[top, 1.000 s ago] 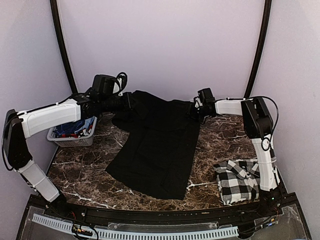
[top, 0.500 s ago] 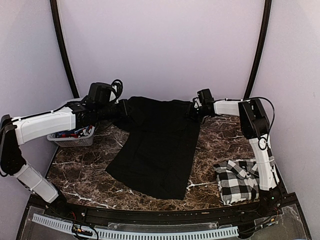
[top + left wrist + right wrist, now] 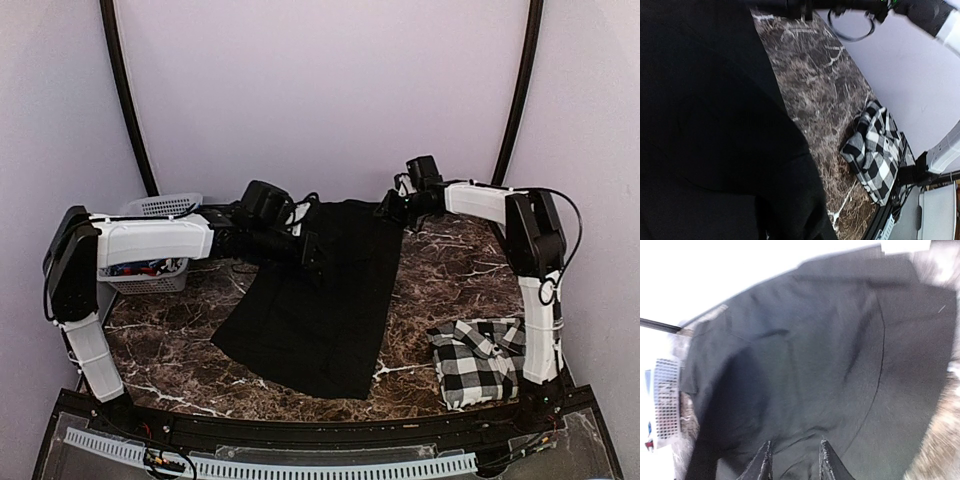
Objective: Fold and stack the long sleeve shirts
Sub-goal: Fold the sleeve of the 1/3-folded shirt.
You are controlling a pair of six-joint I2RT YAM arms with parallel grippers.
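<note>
The black shirt's body [image 3: 322, 325] lies flat and open below the held sleeve, so my left gripper should keep moving toward the body's near edge [image 3: 343, 378] and let go of the sleeve there.
The plain black shirt [image 3: 320, 310] lies spread down the middle of the marble table, with its left far part lifted and carried over the rest. My left gripper [image 3: 308, 252] hangs above it, shut on that black cloth. In the left wrist view black cloth [image 3: 715, 125] fills the left of the picture and hides the fingers. My right gripper [image 3: 392, 210] sits at the shirt's far right corner. Its fingers are parted, their tips just above the cloth [image 3: 815, 365], and nothing is pinched between them. The checked shirt [image 3: 478, 360] lies folded at the near right, also seen in the left wrist view [image 3: 877, 150].
A white lattice basket [image 3: 160, 205] holding coloured items stands at the far left behind the left arm. Bare marble [image 3: 450, 280] shows between the two shirts. Walls close in behind and at both sides.
My left gripper has swung right and nearer, pulling the black shirt's left far part over the body. The right gripper has risen slightly at the far right corner, its fingers a little wider.
</note>
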